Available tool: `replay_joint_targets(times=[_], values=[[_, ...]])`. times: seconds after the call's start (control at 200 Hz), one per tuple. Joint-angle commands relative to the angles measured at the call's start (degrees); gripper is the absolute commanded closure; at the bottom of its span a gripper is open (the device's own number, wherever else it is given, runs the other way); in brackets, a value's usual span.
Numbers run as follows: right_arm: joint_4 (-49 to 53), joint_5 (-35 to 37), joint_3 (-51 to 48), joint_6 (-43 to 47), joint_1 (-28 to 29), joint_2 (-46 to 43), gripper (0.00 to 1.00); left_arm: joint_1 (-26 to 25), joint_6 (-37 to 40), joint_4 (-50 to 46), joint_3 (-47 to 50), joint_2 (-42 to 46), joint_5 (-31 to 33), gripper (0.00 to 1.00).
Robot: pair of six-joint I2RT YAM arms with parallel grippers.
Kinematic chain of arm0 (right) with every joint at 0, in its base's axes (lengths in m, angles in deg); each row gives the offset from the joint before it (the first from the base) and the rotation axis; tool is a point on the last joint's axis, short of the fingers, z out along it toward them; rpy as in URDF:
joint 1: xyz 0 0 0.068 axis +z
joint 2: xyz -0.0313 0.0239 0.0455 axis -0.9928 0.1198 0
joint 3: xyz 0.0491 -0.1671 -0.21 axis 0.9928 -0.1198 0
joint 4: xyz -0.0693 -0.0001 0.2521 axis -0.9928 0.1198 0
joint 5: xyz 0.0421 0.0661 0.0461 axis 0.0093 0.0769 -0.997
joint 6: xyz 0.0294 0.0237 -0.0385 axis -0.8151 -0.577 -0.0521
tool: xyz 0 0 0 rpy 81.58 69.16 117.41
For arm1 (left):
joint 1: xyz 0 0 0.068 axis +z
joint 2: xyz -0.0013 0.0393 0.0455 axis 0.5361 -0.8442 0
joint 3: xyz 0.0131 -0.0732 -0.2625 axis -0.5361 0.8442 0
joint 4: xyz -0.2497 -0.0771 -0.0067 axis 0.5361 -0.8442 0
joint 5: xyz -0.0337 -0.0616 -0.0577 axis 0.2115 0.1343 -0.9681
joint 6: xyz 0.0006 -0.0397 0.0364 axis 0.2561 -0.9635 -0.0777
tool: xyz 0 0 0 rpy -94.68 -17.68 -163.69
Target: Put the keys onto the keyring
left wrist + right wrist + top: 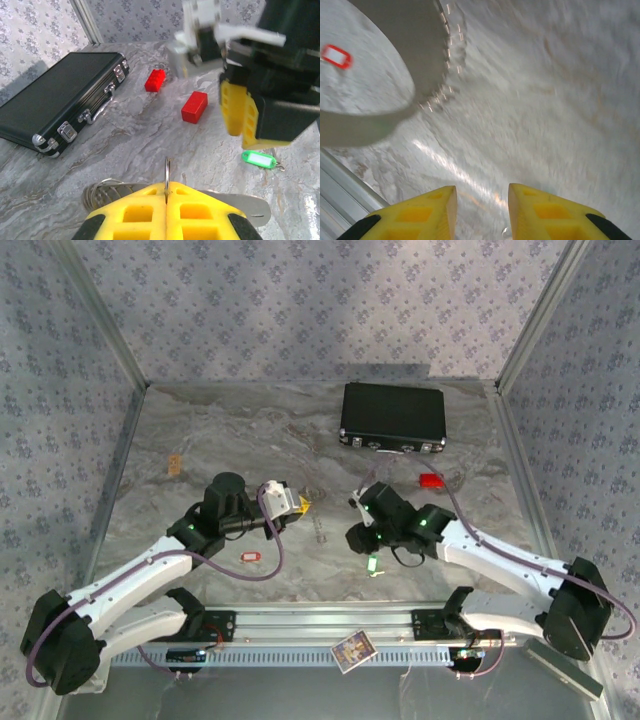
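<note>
My open right gripper is beside the green key (373, 564), whose metal loop (280, 167) sticks out free. I should keep moving down toward that loop until the fingers are on both sides of it.
My left gripper (166, 192) is shut on the keyring (166, 171), a thin silvery ring standing edge-on between the yellow fingertips. In the top view the left gripper (302, 506) is at mid-table. The green and white key (259, 159) lies flat on the table, right under the right gripper's yellow fingers (239, 112). My right gripper (480, 195) is open over blurred bare table, nothing between its fingers. From above, the right gripper (365, 545) hangs just over the green key (374, 565). The red key (250, 557) lies near the left arm; its tag (336, 56) also shows.
A closed black case (392, 418) lies at the back. A red brick (431, 481) sits right of centre; two red bricks (194, 106) (154, 80) appear beyond the ring. A small tan piece (175, 464) lies far left. A card (352, 648) rests on the front rail.
</note>
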Motion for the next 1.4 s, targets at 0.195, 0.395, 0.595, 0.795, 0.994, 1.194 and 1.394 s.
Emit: replay_joint_targets(times=[0.195, 0.395, 0.595, 0.795, 0.994, 1.194, 1.394], values=[[8.1, 8.1, -5.8, -31.1, 8.1, 2.9, 0.67, -0.4, 0.3, 3.8, 1.9, 1.2, 1.9, 1.00], [10.1, 12.5, -3.1, -36.6, 13.3, 9.8, 0.64, -0.3, 0.4, 4.1, 2.7, 1.8, 2.5, 1.00], [14.8, 16.6, 1.6, -39.5, 15.2, 17.4, 0.67, -0.3, 0.5, 4.2, 2.8, 2.4, 2.2, 1.00], [12.3, 15.1, 3.5, -38.6, 16.1, 20.4, 0.64, -0.3, 0.6, 4.3, 2.5, 2.2, 2.1, 1.00], [12.9, 15.0, 3.3, -39.1, 16.2, 21.9, 0.68, -0.4, 0.8, 4.2, 2.5, 2.2, 2.1, 1.00], [14.8, 15.8, 4.1, -39.0, 16.1, 22.8, 0.74, -0.3, 1.0, 4.0, 2.5, 2.4, 2.1, 1.00], [17.0, 17.0, 5.1, -38.0, 16.2, 22.4, 0.81, -0.4, 1.0, 4.2, 2.4, 2.1, 2.0, 1.00]])
